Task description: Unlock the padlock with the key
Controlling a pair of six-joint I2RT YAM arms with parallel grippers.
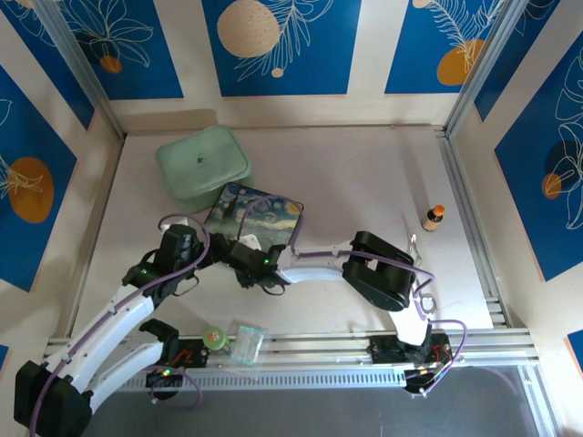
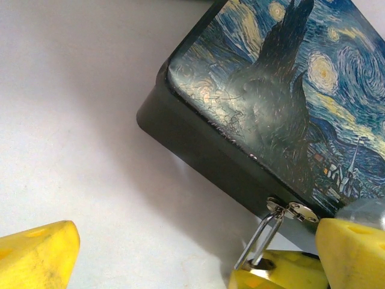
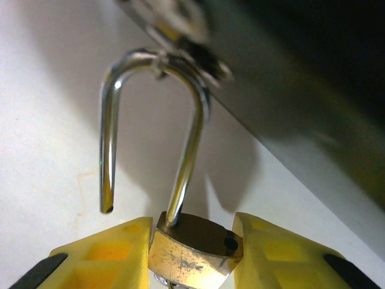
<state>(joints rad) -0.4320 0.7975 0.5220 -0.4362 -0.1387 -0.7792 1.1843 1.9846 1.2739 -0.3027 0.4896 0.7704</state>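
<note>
The open shackle hooks through the hasp of the unheld box (image 2: pixel 281 208), so my left gripper should steady the box's front edge (image 2: pixel 195 114) while my right gripper unhooks the shackle.
The brass padlock (image 3: pixel 192 253) sits between my right gripper's (image 3: pixel 192 256) yellow fingers, which press on both sides of its body. Its silver shackle (image 3: pixel 180 120) is sprung open: one leg hangs free, and the bend is still hooked through the hasp (image 2: pixel 295 211) of the painted box (image 2: pixel 289 96). A sliver of silver metal shows under the body; I cannot tell whether it is the key. My left gripper (image 2: pixel 192 265) stands wide open just left of the shackle (image 2: pixel 261 238), at the box's front corner. In the top view both grippers meet by the box (image 1: pixel 260 214).
A pale green lidded container (image 1: pixel 202 162) lies behind the box. A small brown bottle (image 1: pixel 434 217) stands at the right, with a thin metal item (image 1: pixel 414 246) near it. A green object (image 1: pixel 215 339) and a clear packet (image 1: pixel 246 342) rest on the front rail.
</note>
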